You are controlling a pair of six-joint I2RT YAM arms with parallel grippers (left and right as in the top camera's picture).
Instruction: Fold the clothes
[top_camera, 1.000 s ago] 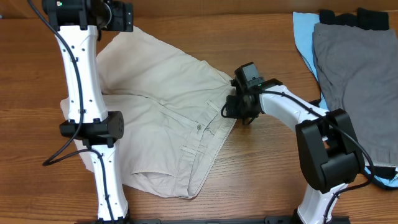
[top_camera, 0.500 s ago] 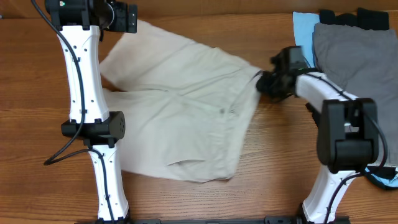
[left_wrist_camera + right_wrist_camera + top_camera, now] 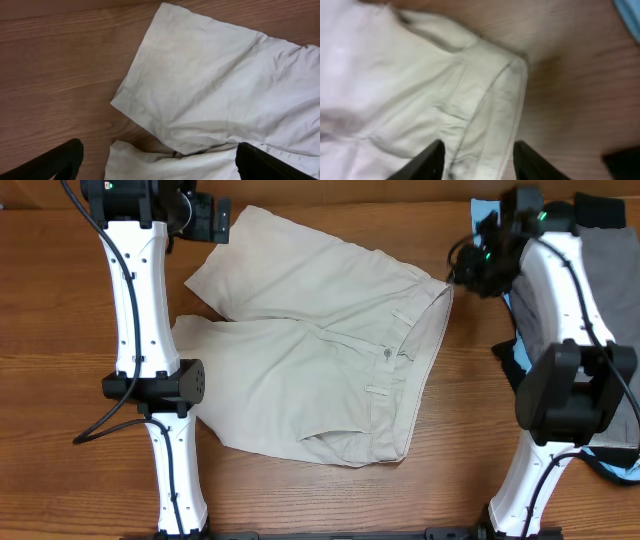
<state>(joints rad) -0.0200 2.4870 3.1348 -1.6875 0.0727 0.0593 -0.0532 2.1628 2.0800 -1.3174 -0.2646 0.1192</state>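
Next, my left gripper grabs the near leg's hem and pulls it straight before folding, because the near leg slants to the front, away from the far leg.
The cream shorts lie spread flat in the middle of the table, waistband and button fly to the right, both legs to the left. My left gripper hovers over the far leg's hem, wide open and empty. In the left wrist view both leg hems lie below it. My right gripper is raised just right of the waistband's far corner. In the blurred right wrist view its fingers are apart, with the waistband corner beneath them.
Grey shorts lie at the right edge on a light blue garment, with a black garment behind them. The brown wooden table shows bare to the left and in front of the cream shorts.
My right gripper pulled the waistband to the right and away, spreading the shorts flat, then lifted off to the far right. The left arm has barely moved.
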